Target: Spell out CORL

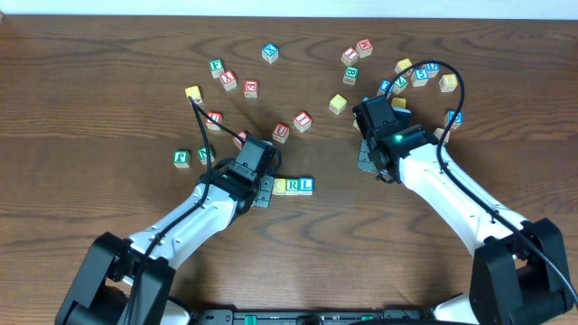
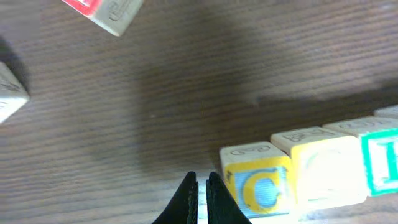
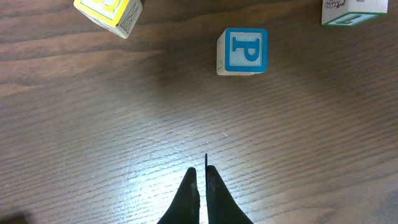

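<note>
The yellow C cube point(image 2: 256, 182) is out of line with the yellow cube next to it. Next, my left gripper moves back and pushes that neighbour's far side point(image 2: 303, 135).
A row of cubes lies at the table's middle: a yellow-faced cube point(image 1: 280, 186), the white cube with green R point(image 1: 293, 186) and the white cube with blue L point(image 1: 306, 185). In the left wrist view the row starts with a yellow cube showing C point(image 2: 258, 183), then a washed-out yellow cube point(image 2: 326, 168), then the green R point(image 2: 379, 163). My left gripper point(image 2: 200, 182) point(image 1: 262, 192) is shut and empty, its tips just left of the C cube. My right gripper point(image 3: 200, 173) point(image 1: 369, 161) is shut over bare wood, holding nothing.
Loose cubes lie scattered across the back: red-lettered ones point(image 1: 281, 132) point(image 1: 251, 88), green ones point(image 1: 182, 158) point(image 1: 217, 66), and a cluster at the back right point(image 1: 420, 74). A blue P cube point(image 3: 242, 51) sits ahead of my right gripper.
</note>
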Available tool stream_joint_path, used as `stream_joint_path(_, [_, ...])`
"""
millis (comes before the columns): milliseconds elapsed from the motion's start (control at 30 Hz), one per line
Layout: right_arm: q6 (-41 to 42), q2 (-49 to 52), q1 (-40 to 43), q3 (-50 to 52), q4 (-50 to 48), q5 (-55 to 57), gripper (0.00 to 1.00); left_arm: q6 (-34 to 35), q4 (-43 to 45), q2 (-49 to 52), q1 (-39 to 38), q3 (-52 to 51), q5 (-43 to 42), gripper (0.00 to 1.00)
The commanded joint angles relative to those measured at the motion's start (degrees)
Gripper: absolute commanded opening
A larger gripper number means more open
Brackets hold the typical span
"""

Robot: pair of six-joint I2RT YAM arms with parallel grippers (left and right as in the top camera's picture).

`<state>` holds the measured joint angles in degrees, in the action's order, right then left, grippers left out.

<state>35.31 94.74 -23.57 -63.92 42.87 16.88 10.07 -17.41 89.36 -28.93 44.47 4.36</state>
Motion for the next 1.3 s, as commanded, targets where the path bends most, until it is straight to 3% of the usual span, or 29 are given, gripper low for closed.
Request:
stream_joint_path(0, [-0.72, -0.61, 0.24, -0.90, 0.22, 0.57, 0.01, -1.03, 1.29, 0.68, 0.87, -0.37, 3.82, 0.07])
stream_joint_path(300, [-0.72, -0.61, 0.24, -0.90, 0.07, 0.59, 0.01, -1.53, 8.57, 0.68, 4.15, -0.24, 3.52, 0.07])
stream_joint_path(467, [-0.70, -0.61, 0.24, -0.90, -0.02, 0.76, 0.01, -4.50, 10.58, 0.68, 4.15, 0.57, -3.28, 0.07])
stream_joint_path(900, [-0.66, -0.61, 0.22, -0.90, -0.42, 0.72, 0.01, -7.76, 10.84, 0.68, 4.11, 0.61, -14.49, 0.07])
stream_joint_path(1267, [-0.63, -0.61, 0.22, -0.90, -0.44, 0.50, 0.01, -7.96, 9.07, 0.68, 3.56, 0.61, -15.98, 0.07])
